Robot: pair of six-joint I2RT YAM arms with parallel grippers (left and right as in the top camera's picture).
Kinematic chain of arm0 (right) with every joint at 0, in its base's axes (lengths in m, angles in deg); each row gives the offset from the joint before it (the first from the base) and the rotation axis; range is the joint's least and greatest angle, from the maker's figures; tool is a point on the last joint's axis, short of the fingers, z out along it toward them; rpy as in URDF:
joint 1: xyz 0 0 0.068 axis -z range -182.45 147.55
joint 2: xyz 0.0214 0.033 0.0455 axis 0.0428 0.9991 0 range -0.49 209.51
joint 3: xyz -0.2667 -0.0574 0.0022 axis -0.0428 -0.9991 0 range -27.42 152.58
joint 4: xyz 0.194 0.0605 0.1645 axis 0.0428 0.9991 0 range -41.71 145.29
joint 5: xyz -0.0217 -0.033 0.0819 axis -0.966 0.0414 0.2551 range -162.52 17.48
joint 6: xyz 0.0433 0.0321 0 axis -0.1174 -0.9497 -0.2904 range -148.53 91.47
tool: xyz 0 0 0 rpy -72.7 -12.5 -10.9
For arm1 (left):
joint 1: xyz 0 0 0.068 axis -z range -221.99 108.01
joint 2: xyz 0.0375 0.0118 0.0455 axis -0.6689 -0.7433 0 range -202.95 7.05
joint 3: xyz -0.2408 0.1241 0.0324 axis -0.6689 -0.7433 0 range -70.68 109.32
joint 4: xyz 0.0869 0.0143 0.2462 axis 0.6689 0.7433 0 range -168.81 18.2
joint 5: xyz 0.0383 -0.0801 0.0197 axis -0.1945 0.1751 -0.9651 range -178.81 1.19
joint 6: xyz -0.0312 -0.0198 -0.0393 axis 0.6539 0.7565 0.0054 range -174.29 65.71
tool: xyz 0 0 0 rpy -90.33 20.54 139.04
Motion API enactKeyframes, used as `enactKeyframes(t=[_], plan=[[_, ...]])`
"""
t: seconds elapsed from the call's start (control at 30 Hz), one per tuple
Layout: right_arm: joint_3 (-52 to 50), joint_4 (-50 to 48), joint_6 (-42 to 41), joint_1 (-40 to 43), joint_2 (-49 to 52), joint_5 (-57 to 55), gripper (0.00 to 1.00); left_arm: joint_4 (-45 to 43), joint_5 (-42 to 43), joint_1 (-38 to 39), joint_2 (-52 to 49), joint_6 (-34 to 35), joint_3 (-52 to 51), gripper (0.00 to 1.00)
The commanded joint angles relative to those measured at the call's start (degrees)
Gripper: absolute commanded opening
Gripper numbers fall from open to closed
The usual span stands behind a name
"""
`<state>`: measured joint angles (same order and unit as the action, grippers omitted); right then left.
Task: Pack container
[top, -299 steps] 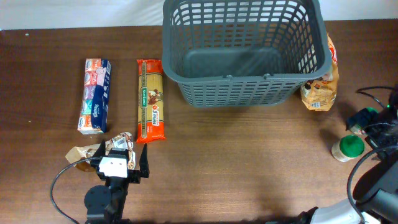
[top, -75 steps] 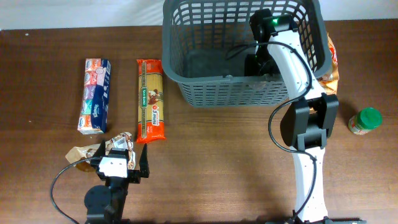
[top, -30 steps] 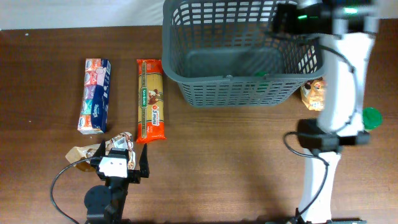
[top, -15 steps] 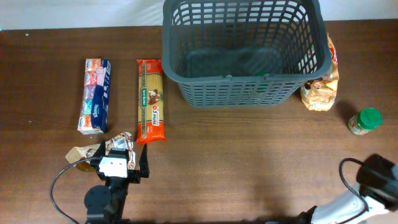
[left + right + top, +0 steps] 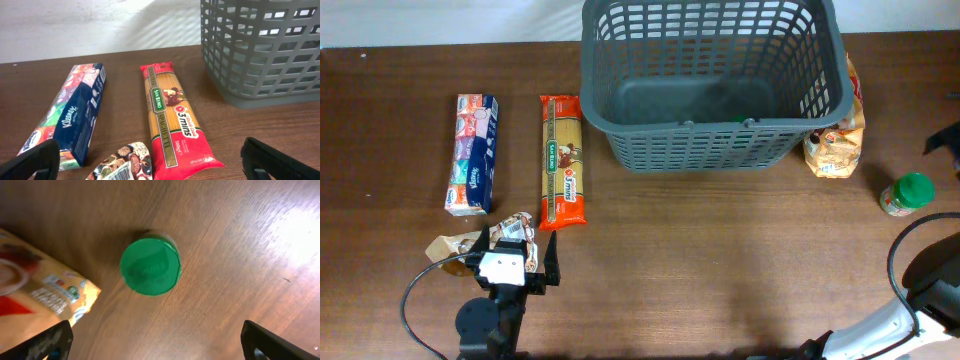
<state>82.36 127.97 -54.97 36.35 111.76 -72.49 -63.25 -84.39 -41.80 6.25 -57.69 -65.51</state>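
Note:
The green-lidded jar (image 5: 908, 194), clear of the orange bag, fits my open fingers, so my right gripper keeps lowering until they're either side of the jar (image 5: 151, 266), then closes.
The dark grey basket (image 5: 712, 80) stands at the back centre, and a green-lidded jar lies in it. It also shows in the left wrist view (image 5: 265, 50). My left gripper (image 5: 510, 272) is open and empty at the front left, just in front of a small printed pouch (image 5: 512, 230), which also shows in the left wrist view (image 5: 127, 161) between my left gripper's fingers (image 5: 150, 167). My right gripper (image 5: 942, 142) is at the right edge, partly out of view. In its wrist view it is open (image 5: 160, 347) and empty, hovering above a green-lidded jar (image 5: 150, 266).
A Kleenex box (image 5: 472, 155) and a red spaghetti pack (image 5: 563, 162) lie side by side at the left. An orange bag (image 5: 835, 140) leans at the basket's right side. The green-lidded jar (image 5: 905, 195) stands right of it. The right arm's cable (image 5: 920, 300) loops at the front right.
The right arm left the basket, swung out to the front right, and its gripper is now at the right edge above the jar. The left arm and the other groceries have not moved, but a second green-lidded jar has gone from the table into the basket.

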Motion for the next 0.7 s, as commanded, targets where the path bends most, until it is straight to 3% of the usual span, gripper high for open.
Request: enactKeyframes(t=[0.0, 0.27, 0.67], plan=[[-5.20, -2.80, -0.68, 0.22, -0.98, 0.13, 0.99, -0.11, -0.20, -0.37, 0.50, 0.39, -0.31, 0.99], [-14.82, -11.67, -0.37, 0.17, -0.87, 0.20, 0.99, -0.11, -0.20, -0.37, 0.50, 0.37, -0.31, 0.99], [-15.61, -14.10, -1.55, 0.22, 2.60, 1.25, 0.99, -0.11, -0.20, -0.37, 0.50, 0.37, -0.31, 0.99]])
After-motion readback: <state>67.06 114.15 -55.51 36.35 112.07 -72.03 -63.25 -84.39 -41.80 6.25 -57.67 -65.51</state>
